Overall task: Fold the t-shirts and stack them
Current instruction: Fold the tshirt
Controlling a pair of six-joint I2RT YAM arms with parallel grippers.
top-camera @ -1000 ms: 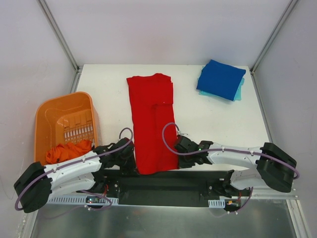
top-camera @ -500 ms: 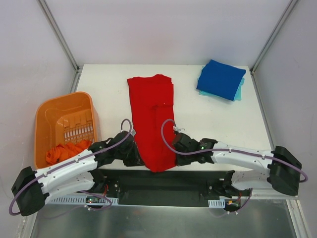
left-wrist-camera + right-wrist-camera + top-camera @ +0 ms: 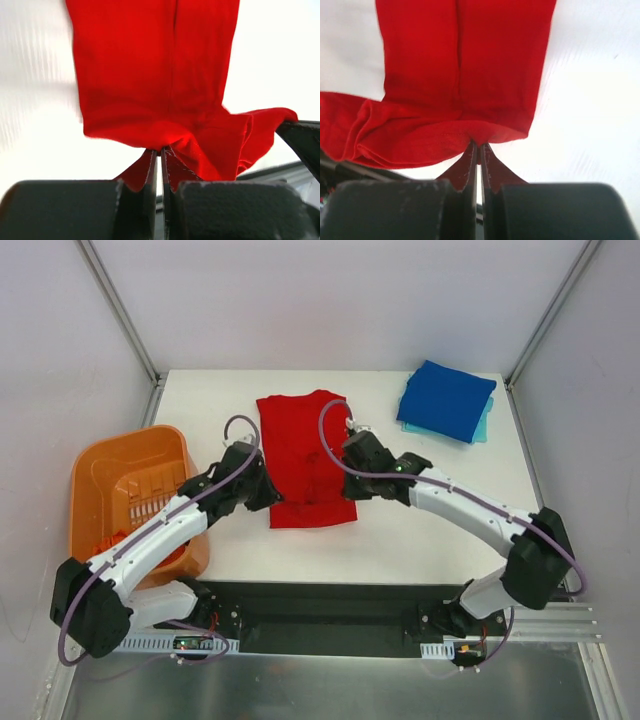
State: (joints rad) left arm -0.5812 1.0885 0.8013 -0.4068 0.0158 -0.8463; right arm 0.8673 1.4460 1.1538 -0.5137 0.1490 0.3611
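Note:
The red t-shirt's near end (image 3: 303,503) reaches from one side edge to the other. My right gripper should keep moving it outward until it lies over the shirt's middle (image 3: 308,447), and then let go.
The bright red t-shirt (image 3: 310,455) lies mid-table, its near end lifted and carried back over the rest. My left gripper (image 3: 268,490) is shut on the shirt's left corner; the left wrist view shows the red cloth (image 3: 160,75) pinched between the jaws. My right gripper (image 3: 352,452) is shut on the right corner; the right wrist view shows the red cloth (image 3: 465,70) pinched the same way. A folded royal blue t-shirt (image 3: 446,398) lies at the back right on a light teal one (image 3: 484,426). An orange-red t-shirt is mostly hidden behind the left arm in the basket.
The orange plastic basket (image 3: 120,475) stands at the table's left edge, partly under my left arm. Bare white table (image 3: 420,540) lies in front of the red shirt. Metal frame posts rise at the back corners.
Both grippers have carried the red shirt's near end up and away from the front edge toward the back, so the shirt now looks about half as long.

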